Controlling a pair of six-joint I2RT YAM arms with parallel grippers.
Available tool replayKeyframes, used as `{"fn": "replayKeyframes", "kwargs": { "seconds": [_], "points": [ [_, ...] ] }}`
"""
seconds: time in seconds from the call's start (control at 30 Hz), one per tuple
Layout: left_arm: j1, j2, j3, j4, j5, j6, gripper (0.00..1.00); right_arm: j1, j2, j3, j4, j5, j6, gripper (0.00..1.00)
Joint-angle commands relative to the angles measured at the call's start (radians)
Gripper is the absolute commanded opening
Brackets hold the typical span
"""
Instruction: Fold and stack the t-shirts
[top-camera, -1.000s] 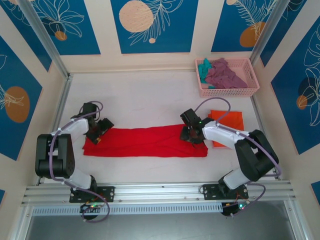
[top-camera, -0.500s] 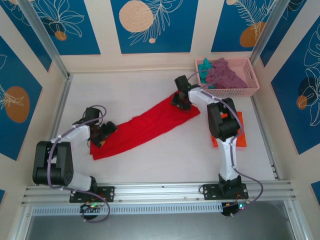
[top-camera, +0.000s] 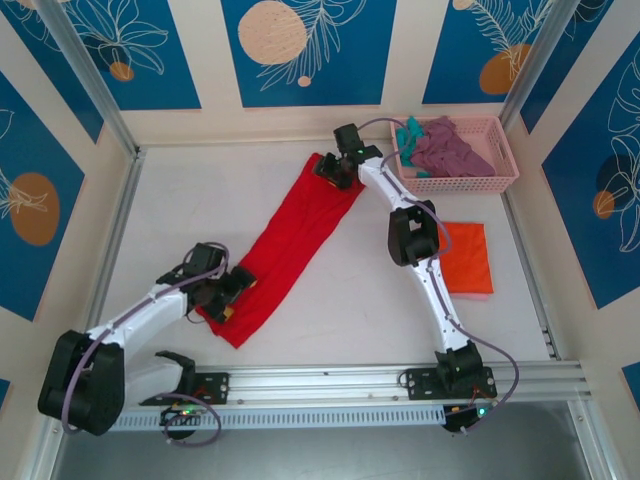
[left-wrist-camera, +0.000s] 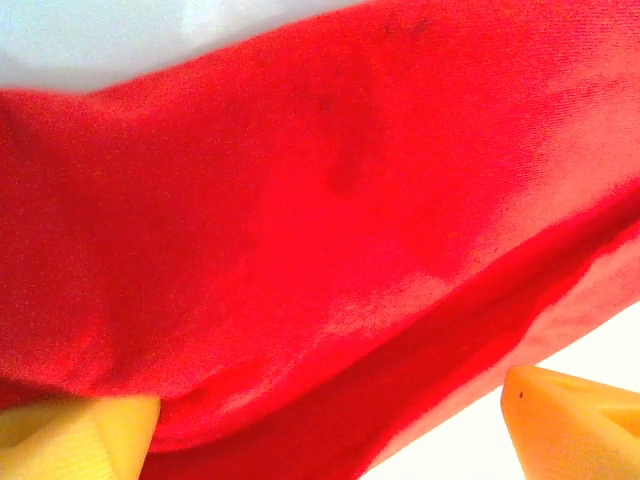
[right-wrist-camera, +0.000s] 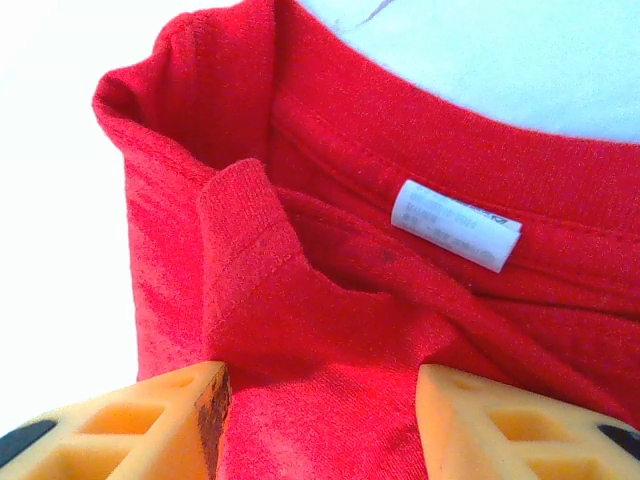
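Observation:
The red t-shirt's strip (top-camera: 292, 238) runs at a slant from collar to hem, so the robot's left gripper should pinch the strip's near end (top-camera: 242, 320) and swing the strip straight before the robot folds it shorter.
The red t-shirt (top-camera: 295, 235) lies folded into a long strip, running diagonally from the back centre of the table down to the front left. My right gripper (top-camera: 335, 170) is over its far end, at the collar. In the right wrist view its fingers (right-wrist-camera: 170, 420) stand apart with flat red cloth (right-wrist-camera: 320, 330) and the white neck label (right-wrist-camera: 455, 225) between and ahead of them. My left gripper (top-camera: 228, 290) sits on the near end, open wide, its yellow fingertips (left-wrist-camera: 80, 435) straddling red cloth (left-wrist-camera: 300, 220). An orange t-shirt (top-camera: 465, 258) lies folded at the right.
A pink lattice basket (top-camera: 500, 180) stands at the back right, holding a mauve t-shirt (top-camera: 450, 148) and a teal one (top-camera: 408, 135). The right arm stretches along the basket's left side. An aluminium rail (top-camera: 320, 380) edges the table's front.
The red t-shirt has swung from lying crosswise to a steep diagonal. My right gripper carried its end to the back centre and its jaws spread; the left moved nearer the front.

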Motion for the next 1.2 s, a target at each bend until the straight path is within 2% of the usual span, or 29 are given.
{"fn": "replayKeyframes", "kwargs": {
  "seconds": [0.0, 0.1, 0.23, 0.33, 0.43, 0.5, 0.63, 0.8, 0.93, 1.07, 1.17],
  "points": [
    [-0.007, -0.027, 0.076, -0.146, -0.107, -0.001, 0.9, 0.0, -0.073, -0.022, -0.004, -0.062, -0.03, 0.54],
    [-0.007, 0.008, 0.194, -0.191, -0.198, 0.142, 0.92, 0.015, -0.225, -0.2, 0.055, -0.034, -0.097, 0.55],
    [0.008, 0.094, 0.29, -0.22, -0.395, 0.349, 0.97, 0.056, -0.491, -0.638, 0.272, 0.05, -0.132, 0.56],
    [0.064, 0.173, 0.319, -0.218, -0.355, 0.444, 0.99, 0.077, -0.625, -0.905, 0.396, 0.058, -0.082, 0.56],
    [0.106, 0.23, 0.313, -0.225, -0.289, 0.473, 0.99, 0.098, -0.678, -1.057, 0.449, 0.038, -0.015, 0.54],
    [0.12, 0.244, 0.294, -0.223, -0.253, 0.48, 0.95, 0.112, -0.687, -1.106, 0.469, 0.033, 0.014, 0.51],
    [0.12, 0.238, 0.242, -0.216, -0.191, 0.469, 0.82, 0.121, -0.657, -1.114, 0.458, 0.025, 0.037, 0.44],
    [0.113, 0.23, 0.202, -0.281, -0.204, 0.464, 0.63, 0.109, -0.596, -1.074, 0.438, 0.04, 0.035, 0.36],
    [0.098, 0.202, 0.158, -0.301, -0.172, 0.43, 0.45, 0.078, -0.519, -1.0, 0.402, 0.028, 0.011, 0.35],
    [0.052, 0.185, 0.129, -0.305, -0.12, 0.373, 0.42, 0.049, -0.415, -0.857, 0.324, -0.005, -0.032, 0.35],
    [-0.019, 0.17, 0.113, -0.301, -0.091, 0.325, 0.42, 0.038, -0.33, -0.714, 0.244, -0.024, -0.058, 0.35]
  ]
}}
